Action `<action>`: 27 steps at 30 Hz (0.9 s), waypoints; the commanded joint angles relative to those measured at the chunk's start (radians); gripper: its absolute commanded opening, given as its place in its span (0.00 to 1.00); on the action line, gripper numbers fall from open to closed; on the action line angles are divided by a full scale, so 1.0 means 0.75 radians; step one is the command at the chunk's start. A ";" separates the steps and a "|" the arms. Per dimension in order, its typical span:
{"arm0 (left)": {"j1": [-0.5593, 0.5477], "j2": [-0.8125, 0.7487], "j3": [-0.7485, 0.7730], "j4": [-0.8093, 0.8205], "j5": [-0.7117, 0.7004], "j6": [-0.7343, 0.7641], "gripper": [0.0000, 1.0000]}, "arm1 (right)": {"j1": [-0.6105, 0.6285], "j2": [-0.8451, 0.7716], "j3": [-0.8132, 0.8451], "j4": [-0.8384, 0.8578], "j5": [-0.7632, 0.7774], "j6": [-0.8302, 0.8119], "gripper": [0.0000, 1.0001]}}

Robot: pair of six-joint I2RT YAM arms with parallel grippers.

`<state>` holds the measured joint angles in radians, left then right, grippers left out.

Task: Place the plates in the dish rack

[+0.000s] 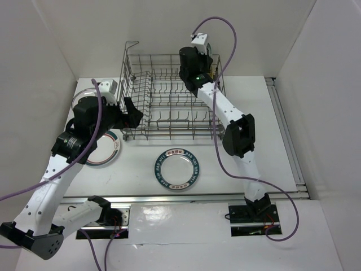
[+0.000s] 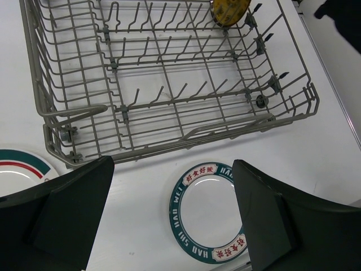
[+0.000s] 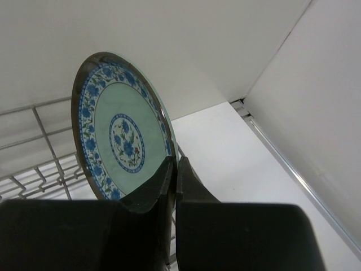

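Note:
My right gripper should keep lowering the teal-blue patterned plate point(image 3: 125, 135), which hangs on edge over free pegs of the rack point(image 2: 197, 18) beside the yellow plate, until those pegs hold it.
The grey wire dish rack point(image 1: 163, 101) stands at the back middle of the table. My right gripper point(image 3: 174, 161) is shut on the rim of a teal-blue patterned plate point(image 3: 121, 127), held on edge over the rack's far right corner. A yellow plate point(image 2: 230, 11) stands among the tines there. My left gripper point(image 2: 172, 217) is open at the rack's near left corner, above the table. A white plate with a dark blue lettered rim point(image 2: 211, 212) lies flat below and between its fingers point(image 2: 73, 214). A teal-rimmed white plate point(image 1: 107, 149) lies left of it, partly under the left arm.
A pale round plate edge point(image 1: 84, 91) shows behind the left arm at the table's left. White walls close in the back and both sides. A metal rail point(image 1: 285, 130) runs along the right edge of the table.

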<state>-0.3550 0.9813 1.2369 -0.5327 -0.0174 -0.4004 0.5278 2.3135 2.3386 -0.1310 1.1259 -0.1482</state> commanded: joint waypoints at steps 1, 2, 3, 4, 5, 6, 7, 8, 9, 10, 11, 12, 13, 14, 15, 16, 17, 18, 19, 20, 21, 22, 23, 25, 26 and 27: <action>0.005 -0.014 0.018 0.029 0.025 -0.025 1.00 | -0.012 0.049 0.079 0.150 0.053 -0.058 0.00; 0.005 -0.014 0.018 0.029 0.025 -0.025 1.00 | -0.012 0.049 0.079 0.166 0.053 -0.058 0.00; 0.005 -0.014 0.018 0.029 0.025 -0.025 1.00 | -0.012 0.049 0.079 0.167 0.053 -0.058 0.00; 0.005 -0.014 0.018 0.029 0.025 -0.025 1.00 | -0.012 0.049 0.064 0.179 0.041 -0.058 0.00; 0.005 -0.014 0.018 0.029 0.025 -0.025 1.00 | -0.012 0.049 0.042 0.179 0.041 -0.046 0.00; 0.005 -0.014 0.018 0.029 0.025 -0.025 1.00 | -0.025 0.061 0.042 0.197 0.041 -0.046 0.00; 0.005 -0.014 0.018 0.029 0.025 -0.025 1.00 | -0.025 0.061 0.026 0.197 0.041 -0.046 0.00; 0.005 -0.014 0.018 0.029 0.025 -0.025 1.00 | -0.025 0.077 0.025 0.197 0.041 -0.046 0.00; 0.005 -0.014 0.018 0.029 0.025 -0.025 1.00 | -0.025 0.077 0.025 0.197 0.041 -0.034 0.00; 0.005 -0.014 0.018 0.029 0.025 -0.025 1.00 | -0.025 0.077 0.025 0.197 0.027 -0.017 0.00; 0.005 -0.014 0.018 0.029 0.025 -0.025 1.00 | -0.025 0.077 0.011 0.197 0.027 -0.017 0.00; 0.005 -0.014 0.018 0.029 0.025 -0.025 1.00 | -0.025 0.092 0.011 0.197 0.027 -0.017 0.00; 0.005 -0.026 0.018 0.029 0.025 -0.025 1.00 | -0.037 0.092 0.011 0.197 0.027 -0.017 0.00; 0.005 -0.026 0.018 0.029 0.025 -0.025 1.00 | -0.037 0.092 0.011 0.197 0.027 -0.003 0.00; 0.005 -0.026 0.006 0.029 0.025 -0.025 1.00 | -0.037 0.108 0.011 0.197 0.027 -0.003 0.00; 0.005 -0.026 0.005 0.029 0.037 -0.025 1.00 | -0.037 0.108 0.011 0.197 0.027 -0.003 0.00; 0.005 -0.026 0.005 0.029 0.037 -0.025 1.00 | -0.037 0.120 0.011 0.197 0.027 -0.003 0.00; 0.005 -0.026 0.005 0.029 0.037 -0.025 1.00 | -0.037 0.120 0.011 0.197 0.027 -0.015 0.00; 0.005 -0.026 0.005 0.029 0.037 -0.025 1.00 | -0.037 0.120 0.011 0.197 0.027 -0.015 0.00; 0.005 -0.026 0.005 0.029 0.037 -0.025 1.00 | -0.049 0.120 0.011 0.197 0.027 -0.015 0.00; 0.005 -0.026 0.005 0.029 0.037 -0.025 1.00 | -0.049 0.120 0.011 0.197 0.027 -0.015 0.00; 0.005 -0.026 0.005 0.029 0.037 -0.025 1.00 | -0.049 0.133 0.011 0.197 0.027 -0.015 0.00; 0.005 -0.026 0.005 0.029 0.037 -0.025 1.00 | -0.049 0.133 0.011 0.197 0.027 -0.015 0.00; 0.005 -0.026 0.005 0.029 0.037 -0.025 1.00 | -0.049 0.133 0.011 0.197 0.014 -0.015 0.00; 0.005 -0.038 0.005 0.029 0.037 -0.025 1.00 | -0.049 0.145 0.011 0.197 0.014 -0.015 0.00; 0.005 -0.038 0.005 0.029 0.037 -0.025 1.00 | -0.049 0.145 0.011 0.197 0.014 -0.015 0.00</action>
<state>-0.3550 0.9783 1.2369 -0.5335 -0.0017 -0.4004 0.4965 2.4138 2.3405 -0.0521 1.1263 -0.1730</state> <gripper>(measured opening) 1.000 0.032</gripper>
